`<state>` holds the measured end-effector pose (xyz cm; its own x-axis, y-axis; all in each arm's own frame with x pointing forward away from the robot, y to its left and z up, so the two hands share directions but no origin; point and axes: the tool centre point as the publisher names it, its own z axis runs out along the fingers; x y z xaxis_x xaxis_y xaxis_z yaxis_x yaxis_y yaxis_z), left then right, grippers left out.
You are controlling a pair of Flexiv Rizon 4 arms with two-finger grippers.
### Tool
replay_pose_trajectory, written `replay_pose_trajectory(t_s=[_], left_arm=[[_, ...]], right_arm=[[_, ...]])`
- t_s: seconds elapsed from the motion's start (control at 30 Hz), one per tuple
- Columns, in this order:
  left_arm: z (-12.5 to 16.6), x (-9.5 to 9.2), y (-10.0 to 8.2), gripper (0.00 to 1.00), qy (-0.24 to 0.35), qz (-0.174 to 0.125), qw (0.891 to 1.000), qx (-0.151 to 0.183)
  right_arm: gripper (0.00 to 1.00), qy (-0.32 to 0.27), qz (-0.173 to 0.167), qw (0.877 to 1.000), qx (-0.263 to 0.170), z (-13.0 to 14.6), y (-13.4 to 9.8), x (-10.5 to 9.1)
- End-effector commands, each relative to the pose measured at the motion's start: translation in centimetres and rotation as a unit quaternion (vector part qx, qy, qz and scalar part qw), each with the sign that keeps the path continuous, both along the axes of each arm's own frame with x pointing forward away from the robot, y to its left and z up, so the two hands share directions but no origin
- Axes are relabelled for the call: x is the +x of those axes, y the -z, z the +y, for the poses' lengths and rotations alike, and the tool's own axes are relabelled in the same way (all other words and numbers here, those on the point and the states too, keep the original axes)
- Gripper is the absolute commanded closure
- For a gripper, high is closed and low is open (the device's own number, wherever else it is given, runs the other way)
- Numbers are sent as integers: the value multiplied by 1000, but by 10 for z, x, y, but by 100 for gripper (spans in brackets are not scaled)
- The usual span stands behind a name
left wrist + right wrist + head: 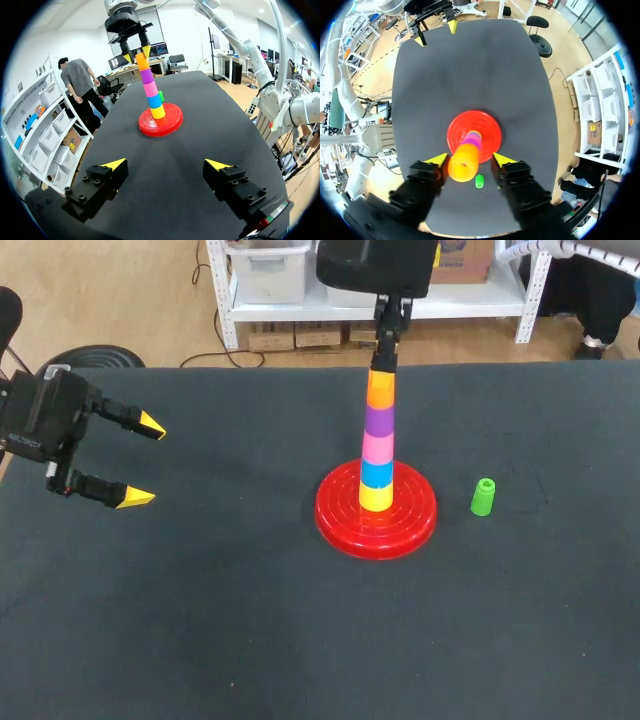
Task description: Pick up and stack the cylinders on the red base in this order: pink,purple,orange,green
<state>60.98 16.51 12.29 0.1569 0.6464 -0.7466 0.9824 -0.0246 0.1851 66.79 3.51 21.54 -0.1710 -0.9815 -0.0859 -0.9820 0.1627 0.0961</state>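
Observation:
The green cylinder (483, 497) will slide down over the top of the orange cylinder when I lower it, because the stacked cylinders (379, 435) sit flush with their necks hidden.
On the red base (340, 525) stands a tower of cylinders: yellow at the bottom, then blue, pink (377, 448), purple (378, 420) and orange (380, 388) on top. My right gripper (384, 358) hangs straight above the tower. Its fingers flank the orange cylinder (463, 162), open, with a gap showing on one side. The green cylinder (483, 497) stands upright on the table to the right of the base, and under the right gripper (470, 160) it shows as a small green cylinder (479, 181). My left gripper (146, 462) is open and empty, far to the left.
The dark table (250, 640) stretches bare around the base. From the left gripper (165, 164) the tower's red base (160, 122) lies well ahead, past the table's middle.

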Motion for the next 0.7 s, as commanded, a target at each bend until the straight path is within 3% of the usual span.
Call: replay_pose_trajectory(t_s=[0.03,0.23,0.43,0.53,0.7], left_arm=[[1,0,1,0,1,-1,1000,-1],[1,0,1,0,1,-1,1000,-1],[1,0,1,0,1,-1,1000,-1],[1,0,1,0,1,-1,1000,-1],[1,0,1,0,1,-1,1000,-1]], right_arm=[[0,2,-27,1000,14,-7,-5,-13],[0,12,-47,999,16,-14,-16,-17],[0,62,-64,996,22,-47,-20,-25],[0,93,-75,993,19,-66,-15,-30],[0,135,-56,989,20,-97,12,-36]])
